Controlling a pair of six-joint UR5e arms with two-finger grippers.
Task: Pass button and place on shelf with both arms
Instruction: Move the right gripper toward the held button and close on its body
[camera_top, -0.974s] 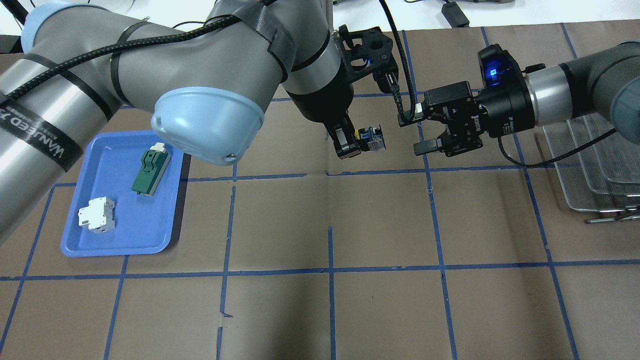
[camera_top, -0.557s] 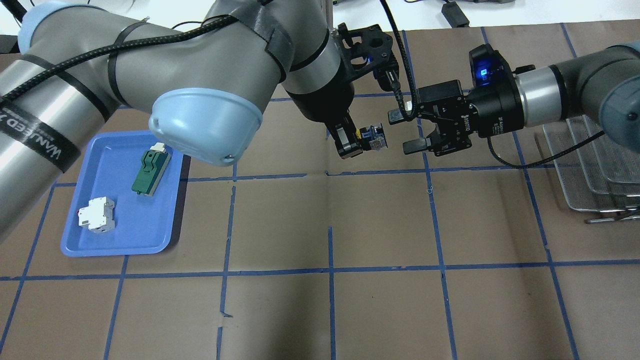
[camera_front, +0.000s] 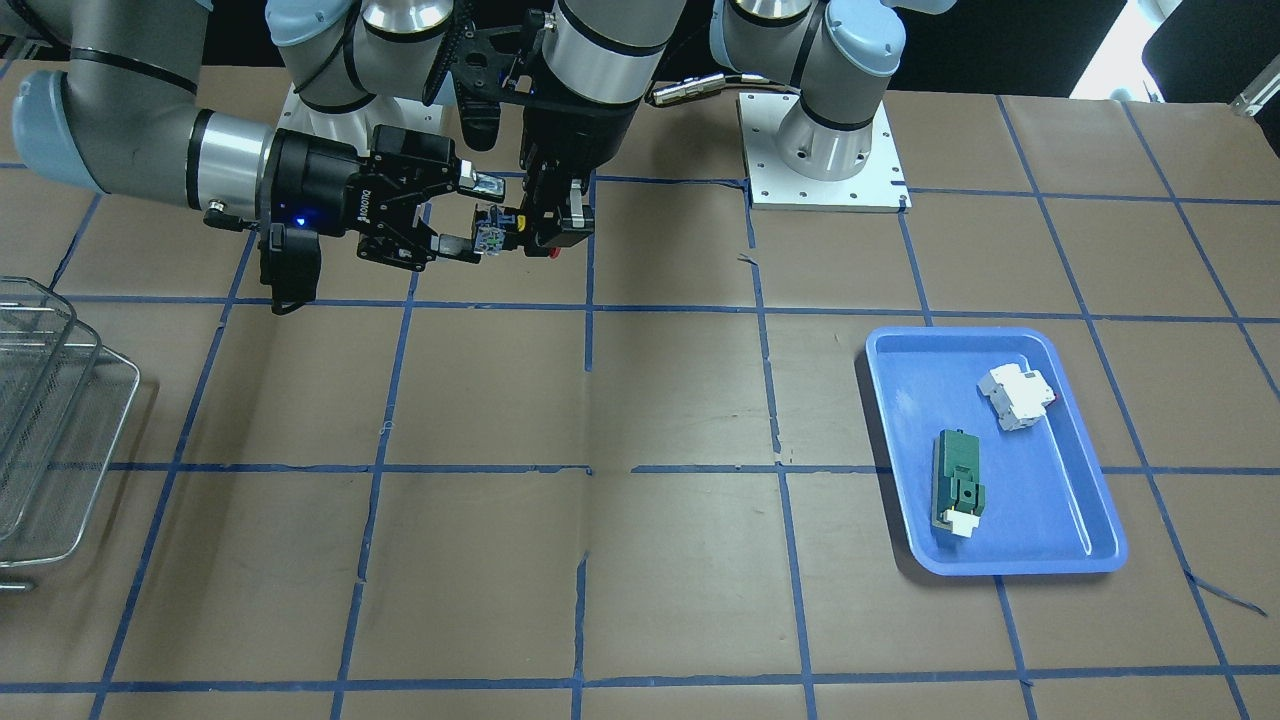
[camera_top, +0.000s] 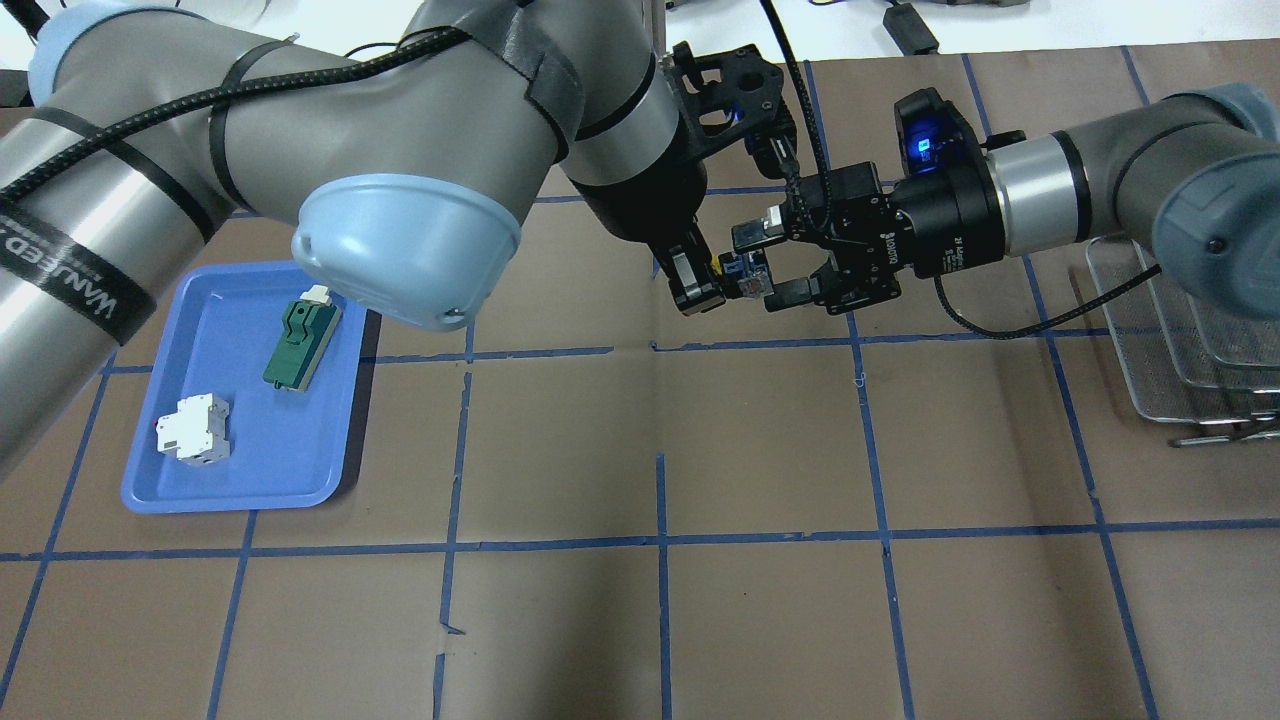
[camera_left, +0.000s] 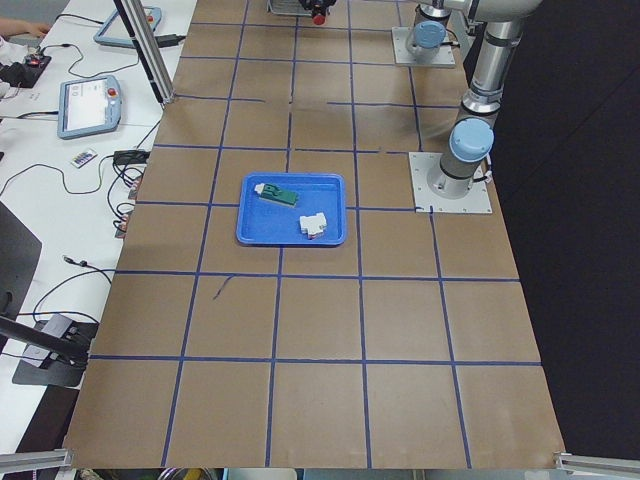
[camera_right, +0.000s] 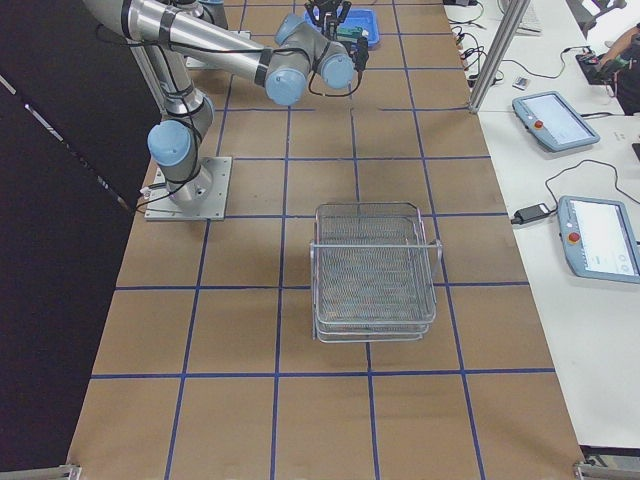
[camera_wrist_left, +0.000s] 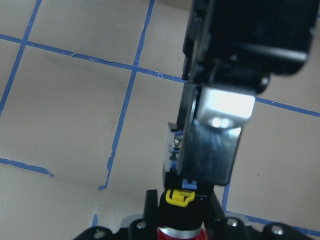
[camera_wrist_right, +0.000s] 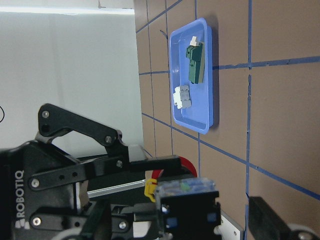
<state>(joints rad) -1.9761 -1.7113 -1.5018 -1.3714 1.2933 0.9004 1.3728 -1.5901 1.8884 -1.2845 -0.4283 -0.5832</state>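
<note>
My left gripper is closed on the button's black collar, next to the red cap (camera_front: 554, 252). It should open and move away once my right gripper closes on the dark body (camera_front: 489, 235).
The button (camera_top: 747, 276) hangs in the air over the table's far middle. My left gripper (camera_top: 703, 281) is shut on its red cap end, so the yellow collar and dark body stick out to the right. My right gripper (camera_top: 769, 264) is open, with one finger on each side of the button's body. In the left wrist view a right finger (camera_wrist_left: 214, 135) covers part of the button (camera_wrist_left: 176, 200). The right wrist view shows the button (camera_wrist_right: 187, 200) close up, beside one finger (camera_wrist_right: 272, 220). The shelf (camera_top: 1180, 330) stands at the right edge.
A blue tray (camera_top: 230, 497) at the left holds a green block component (camera_top: 303, 340) and a white breaker (camera_top: 195, 430). Brown paper with a blue tape grid covers the table. From the front, the shelf (camera_front: 50, 400) is at the left and the tray (camera_front: 1000, 565) at the right.
My right gripper has moved left towards the button, still open, and its fingers now straddle the button's body. My left gripper has held the button still.
</note>
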